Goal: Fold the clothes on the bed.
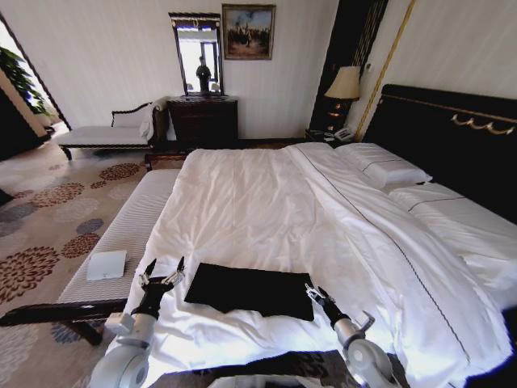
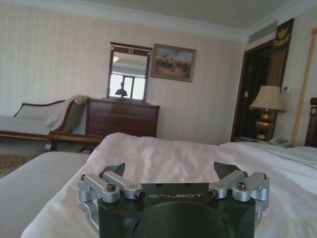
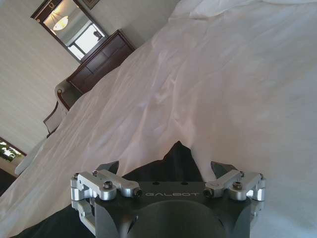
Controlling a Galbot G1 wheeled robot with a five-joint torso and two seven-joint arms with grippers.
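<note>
The fabric's near edge ripples loosely (image 1: 234,310), so as I fold the black fabric (image 1: 252,289) it will bend gently over itself and end up as a flat, compact rectangle.
The clothes (image 1: 250,289), a black fabric folded into a flat rectangle, lie near the foot of the bed (image 1: 266,202) on its white duvet. My left gripper (image 1: 162,273) stands open just off the cloth's left edge, fingers pointing up the bed and nothing between them; the left wrist view shows the left gripper (image 2: 171,171) over bare white bedding. My right gripper (image 1: 315,293) is open at the cloth's right edge. In the right wrist view a corner of the black clothes (image 3: 174,157) lies between the spread fingers of the right gripper (image 3: 166,167).
A narrow white-cushioned bench (image 1: 121,234) runs along the bed's left side with a white flat object (image 1: 107,265) on it. Pillows (image 1: 384,166) and a dark headboard (image 1: 452,137) are on the right. A dresser (image 1: 202,121), chaise (image 1: 105,133) and lamp (image 1: 345,85) stand by the far wall.
</note>
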